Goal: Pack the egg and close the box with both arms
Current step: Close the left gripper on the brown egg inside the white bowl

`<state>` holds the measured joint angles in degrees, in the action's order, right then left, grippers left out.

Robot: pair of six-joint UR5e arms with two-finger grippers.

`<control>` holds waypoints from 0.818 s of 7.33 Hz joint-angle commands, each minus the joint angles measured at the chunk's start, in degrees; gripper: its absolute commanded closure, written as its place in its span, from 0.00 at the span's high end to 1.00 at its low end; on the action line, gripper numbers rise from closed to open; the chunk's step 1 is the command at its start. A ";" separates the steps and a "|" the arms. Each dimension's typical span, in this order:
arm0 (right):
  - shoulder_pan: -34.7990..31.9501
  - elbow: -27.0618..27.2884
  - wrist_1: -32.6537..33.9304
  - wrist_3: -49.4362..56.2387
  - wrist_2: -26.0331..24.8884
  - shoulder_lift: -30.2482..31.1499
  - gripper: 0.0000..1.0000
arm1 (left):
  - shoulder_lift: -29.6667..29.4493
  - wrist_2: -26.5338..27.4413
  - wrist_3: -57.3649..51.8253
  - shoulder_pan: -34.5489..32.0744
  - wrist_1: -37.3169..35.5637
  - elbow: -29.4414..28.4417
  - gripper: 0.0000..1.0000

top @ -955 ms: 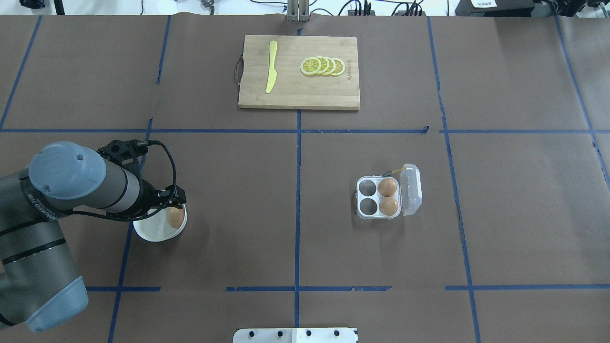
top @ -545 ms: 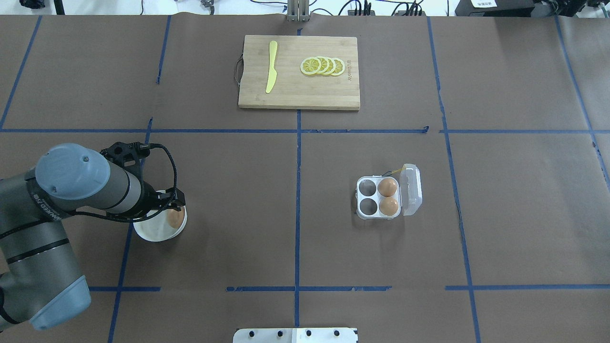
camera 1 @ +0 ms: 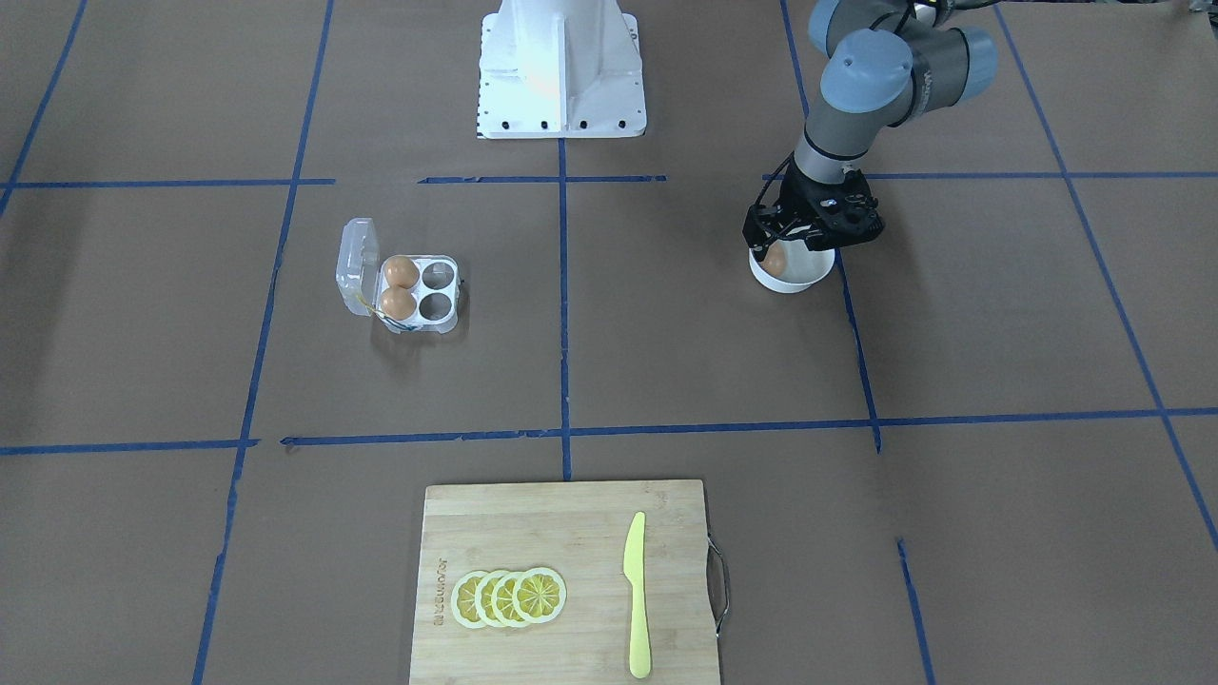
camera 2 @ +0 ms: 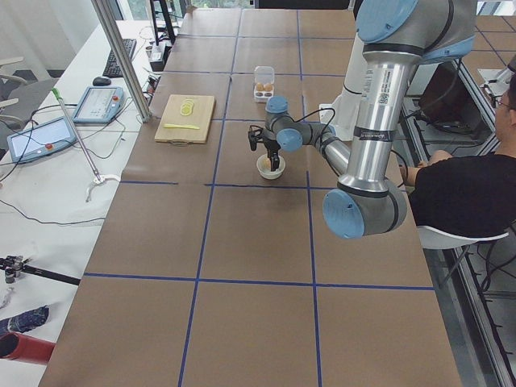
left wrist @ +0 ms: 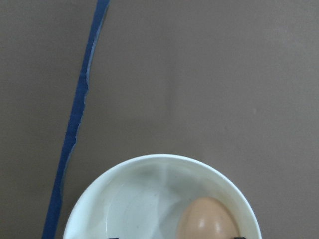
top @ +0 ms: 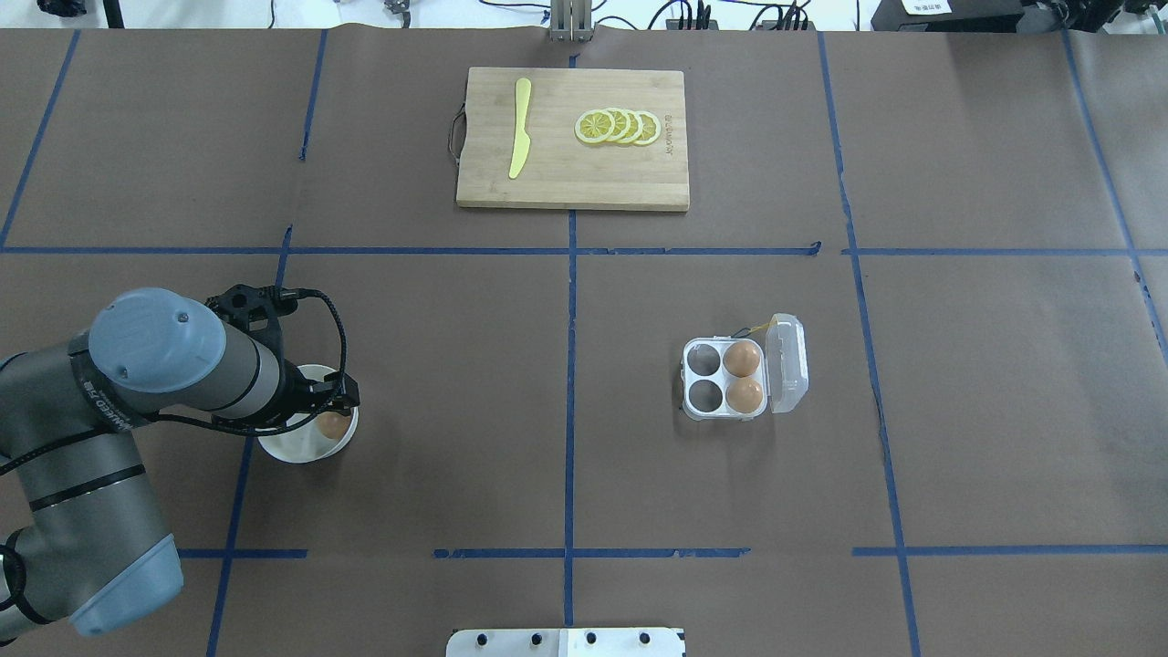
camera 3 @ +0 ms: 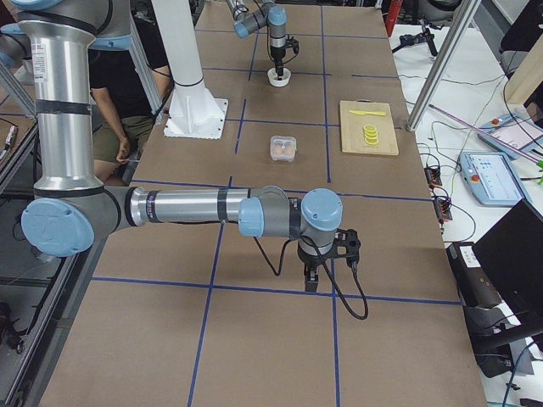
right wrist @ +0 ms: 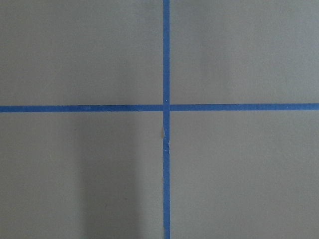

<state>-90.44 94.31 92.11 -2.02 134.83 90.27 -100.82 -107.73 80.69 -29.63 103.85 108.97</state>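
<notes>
The orange-brown egg (camera 1: 774, 262) is closer to the fingertip (left wrist: 239, 237) by the bowl's side. The egg will move toward the middle of the bowl when I close my left gripper.
An orange-brown egg (left wrist: 205, 219) lies in the white bowl (left wrist: 124, 199), toward one side. My left gripper (top: 321, 412) hangs just above the bowl (top: 290, 447), open, its two fingertips wide apart with the egg (top: 334, 425) between them, untouched. The clear egg carton (top: 703, 394) sits right of centre with its lid (top: 787, 363) open; two eggs fill the cells by the lid and two cells are empty. My right gripper (camera 3: 310, 278) shows only in the exterior right view, high over bare table; it is open.
A wooden cutting board (top: 572, 173) with lemon slices (top: 618, 126) and a yellow knife (top: 520, 128) lies at the far middle. The white base pedestal (camera 1: 559, 67) stands at the robot's side. Blue tape lines cross the brown table cover.
My left arm has shifted slightly toward the robot and the gripper has come lower over the bowl, covering more of the egg. The carton and its eggs have not moved.
</notes>
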 commanded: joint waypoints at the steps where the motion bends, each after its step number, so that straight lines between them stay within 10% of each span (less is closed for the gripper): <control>1: 0.00 0.00 0.00 0.00 0.00 -0.01 1.00 | 0.10 0.07 -0.01 0.62 0.56 -0.77 0.80; 6: 0.00 0.18 0.00 -0.09 0.00 -0.09 1.00 | 0.01 0.07 -0.01 0.89 0.82 -1.48 0.67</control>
<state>-90.44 94.41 92.11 -2.04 134.82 90.18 -100.77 -107.67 80.68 -28.75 104.64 107.53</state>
